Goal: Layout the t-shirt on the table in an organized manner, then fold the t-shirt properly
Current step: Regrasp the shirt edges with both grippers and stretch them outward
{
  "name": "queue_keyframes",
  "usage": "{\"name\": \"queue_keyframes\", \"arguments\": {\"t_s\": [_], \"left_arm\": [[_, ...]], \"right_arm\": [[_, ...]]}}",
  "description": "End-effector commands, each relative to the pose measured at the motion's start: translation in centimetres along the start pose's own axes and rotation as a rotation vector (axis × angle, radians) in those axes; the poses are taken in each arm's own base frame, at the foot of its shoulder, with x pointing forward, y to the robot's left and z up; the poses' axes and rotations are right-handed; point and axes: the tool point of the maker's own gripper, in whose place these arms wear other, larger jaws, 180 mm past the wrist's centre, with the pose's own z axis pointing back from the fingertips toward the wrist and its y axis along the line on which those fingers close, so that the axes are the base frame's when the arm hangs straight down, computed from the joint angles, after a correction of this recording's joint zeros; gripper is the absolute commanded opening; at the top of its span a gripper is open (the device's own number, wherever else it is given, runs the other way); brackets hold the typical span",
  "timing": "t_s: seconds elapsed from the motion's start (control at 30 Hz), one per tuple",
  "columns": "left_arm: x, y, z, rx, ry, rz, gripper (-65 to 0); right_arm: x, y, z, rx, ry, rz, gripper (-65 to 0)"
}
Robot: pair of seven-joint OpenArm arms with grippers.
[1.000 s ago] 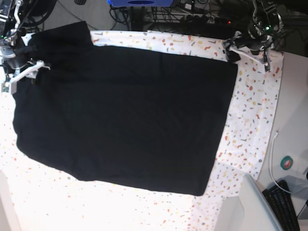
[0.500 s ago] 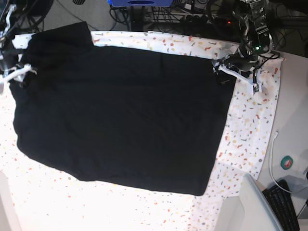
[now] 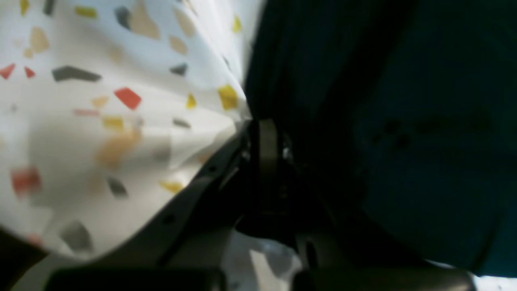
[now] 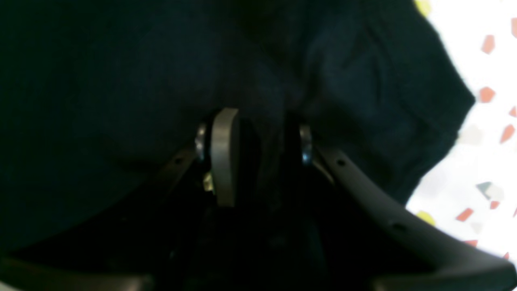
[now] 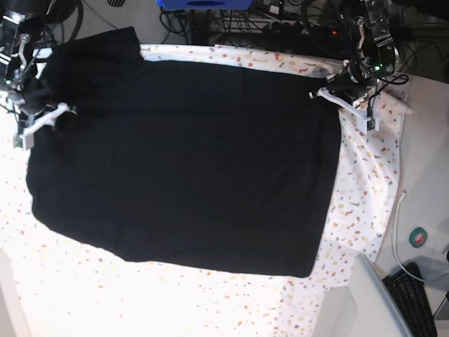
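Observation:
The table cover puckers (image 3: 198, 123) against the fingers of my left gripper at the t-shirt's corner, so I need to raise that corner (image 5: 331, 107) off the table cover before I fold.
The black t-shirt (image 5: 182, 161) lies spread flat over most of the speckled white table (image 5: 140, 302). My left gripper (image 5: 324, 94) is at the shirt's far right corner, shut on the shirt's edge (image 3: 404, 121); the table cover (image 3: 101, 121) puckers up against the closed fingers of this gripper (image 3: 262, 129). My right gripper (image 5: 49, 112) is at the far left, by the sleeve. In the right wrist view the right gripper (image 4: 262, 133) has a bunched fold of the t-shirt (image 4: 121, 81) between its fingers. Bare table (image 4: 484, 141) shows to the right of it.
Cables and a blue object (image 5: 203, 4) crowd the floor behind the table. Off the table's right edge lie a white cable (image 5: 397, 232), a tape roll (image 5: 419, 237), a keyboard (image 5: 414, 302) and a grey panel (image 5: 365, 295).
The left gripper has closed on the shirt's far right corner; the right gripper is still closing on the shirt at the far left. The shirt has shifted toward the far edge and lies straighter. The table cover at the right has been dragged and wrinkled.

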Motion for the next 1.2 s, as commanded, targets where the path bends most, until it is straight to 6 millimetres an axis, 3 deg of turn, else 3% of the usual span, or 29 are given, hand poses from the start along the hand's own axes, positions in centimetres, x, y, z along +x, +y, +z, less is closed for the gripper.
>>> {"name": "queue_keyframes", "arguments": {"t_s": [0.0, 0.23, 0.37, 0.53, 0.63, 0.87, 0.97, 1.17], "left_arm": [[0.3, -0.9, 0.4, -0.042, -0.011, 0.006, -65.0], [3.3, -0.2, 2.1, -0.015, -0.113, 0.036, -65.0], [4.3, -0.4, 2.4, -0.013, -0.137, 0.027, -65.0], [5.1, -0.7, 0.9, -0.026, -0.128, 0.051, -65.0], [6.3, -0.5, -0.2, -0.007, -0.133, 0.104, -65.0], [10.3, -2.2, -1.7, -0.038, -0.17, 0.121, -65.0], [10.0, -3.7, -1.9, -0.064, -0.157, 0.082, -65.0], [6.5, -2.2, -0.1, -0.029, -0.132, 0.061, -65.0]], "right_arm": [[1.5, -0.5, 0.3, -0.004, -0.044, 0.007, -48.6], [3.2, -1.1, -1.9, -0.029, -0.02, 0.027, -50.4], [3.9, -1.3, -3.5, -0.048, 0.01, 0.047, -65.0], [4.8, -1.0, -6.4, -0.052, 0.081, 0.031, -65.0], [6.8, -0.3, -7.7, -0.047, 0.053, 0.039, -65.0], [11.1, -0.8, -8.2, -0.137, 0.003, 0.041, -65.0], [12.4, -0.7, -8.1, -0.138, -0.017, 0.043, -65.0], [12.5, -1.3, -6.8, -0.161, -0.057, 0.071, -65.0]]}}
